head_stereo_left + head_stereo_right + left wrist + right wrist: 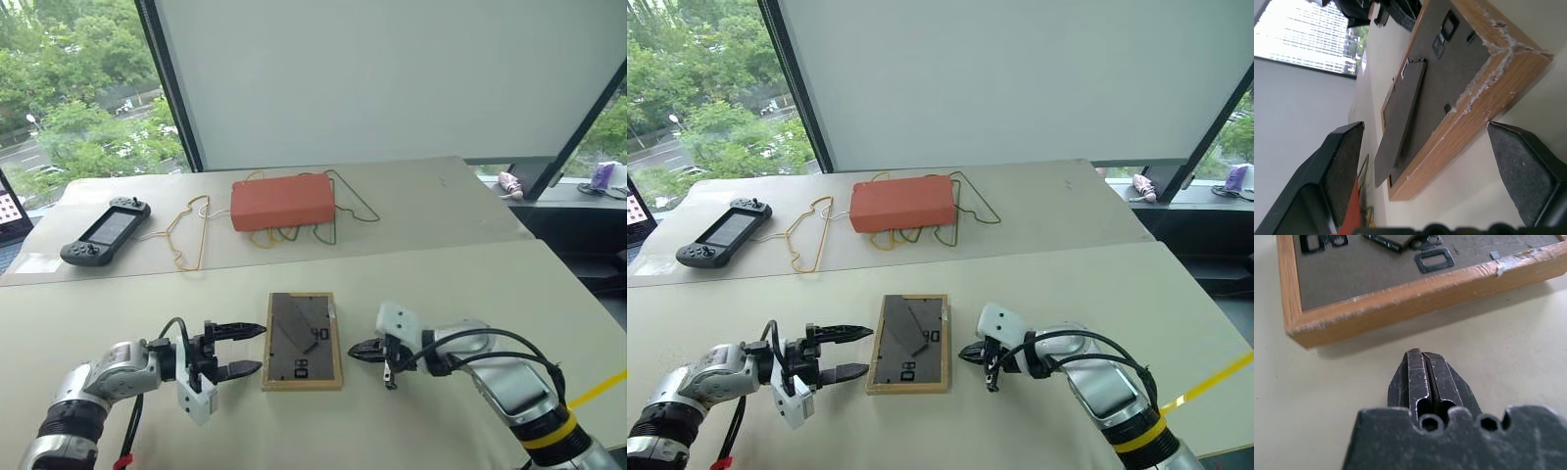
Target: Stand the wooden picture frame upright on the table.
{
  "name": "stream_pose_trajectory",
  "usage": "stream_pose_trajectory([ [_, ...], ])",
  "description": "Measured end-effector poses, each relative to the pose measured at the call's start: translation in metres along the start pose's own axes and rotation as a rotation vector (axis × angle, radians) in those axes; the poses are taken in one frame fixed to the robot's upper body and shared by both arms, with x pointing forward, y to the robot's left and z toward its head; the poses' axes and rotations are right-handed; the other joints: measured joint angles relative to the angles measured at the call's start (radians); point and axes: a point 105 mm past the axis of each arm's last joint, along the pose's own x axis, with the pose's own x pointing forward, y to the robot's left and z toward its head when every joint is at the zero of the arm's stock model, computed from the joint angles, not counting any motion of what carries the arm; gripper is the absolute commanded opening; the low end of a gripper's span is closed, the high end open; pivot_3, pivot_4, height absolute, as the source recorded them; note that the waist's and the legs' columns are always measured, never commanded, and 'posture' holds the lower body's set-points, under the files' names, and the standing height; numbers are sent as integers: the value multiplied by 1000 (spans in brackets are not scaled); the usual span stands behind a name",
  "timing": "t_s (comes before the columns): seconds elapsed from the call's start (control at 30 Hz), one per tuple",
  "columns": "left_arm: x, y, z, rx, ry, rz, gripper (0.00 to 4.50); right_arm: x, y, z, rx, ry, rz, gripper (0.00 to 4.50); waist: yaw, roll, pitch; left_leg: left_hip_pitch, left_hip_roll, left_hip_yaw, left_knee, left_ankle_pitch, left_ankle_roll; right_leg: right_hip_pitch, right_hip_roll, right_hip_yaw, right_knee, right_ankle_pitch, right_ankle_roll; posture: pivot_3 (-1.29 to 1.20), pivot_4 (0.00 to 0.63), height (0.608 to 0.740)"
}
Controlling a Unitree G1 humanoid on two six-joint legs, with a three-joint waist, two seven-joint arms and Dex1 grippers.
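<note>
The fold-out stand (296, 325) is lying low against the back of the picture frame, so the robot's left gripper should hold the picture frame's near corner (267, 385) while the right gripper swings the stand open.
The wooden picture frame (303, 341) lies flat on the beige table (323, 279), its dark back with fold-out stand and black clips facing up. My left gripper (252, 350) is open just left of the frame, its fingers (1342, 161) pointing at the frame's left edge with nothing between them. In the left wrist view the frame (1449, 93) lies close ahead, its chipped corner nearest. My right gripper (355, 350) is shut and empty, its tip a short way off the frame's right edge. The right wrist view has the shut fingertips (1422, 377) near the frame's wooden side (1400, 298).
On the farther table lie an orange-red box (282, 202) over wire hangers (188, 235) and a black handheld game console (104, 231). A window runs behind, with small items on the sill (509, 183) at the right.
</note>
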Motion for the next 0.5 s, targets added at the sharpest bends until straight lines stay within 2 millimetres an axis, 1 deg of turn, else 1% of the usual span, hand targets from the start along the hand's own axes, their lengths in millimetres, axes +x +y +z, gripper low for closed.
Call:
stream_pose_trajectory([
  [0.23, 0, -3, -3, 14, -39, -20, 4311, 17, 8, 14, 74, 33, 79, 0, -13, 2, -2, 2, 0, 0, 0, 0, 0, 1, 0, 0, 1, 0, 0, 0, 150, 740],
  [0.37, 4, -4, -2, 20, -60, -24, 4311, 32, 22, 24, 73, 31, 150, 0, -11, 6, -4, 2, 0, 0, 0, 1, -1, 1, 0, 0, 1, 1, 0, 0, 150, 740],
  [0.43, 5, -4, -1, 19, -66, -12, 4311, 35, 27, 26, 66, 31, 166, 0, -9, 6, -4, 2, 0, 0, 0, 1, -1, 1, 0, 0, 1, 1, 1, 0, 150, 740],
  [0.5, 3, -3, -2, 20, -62, -3, 4311, 35, 28, 26, 67, 30, 166, 0, -10, 6, -4, 1, 0, 0, 0, 1, -2, 0, 0, 0, 1, 1, 1, 0, 150, 740],
])
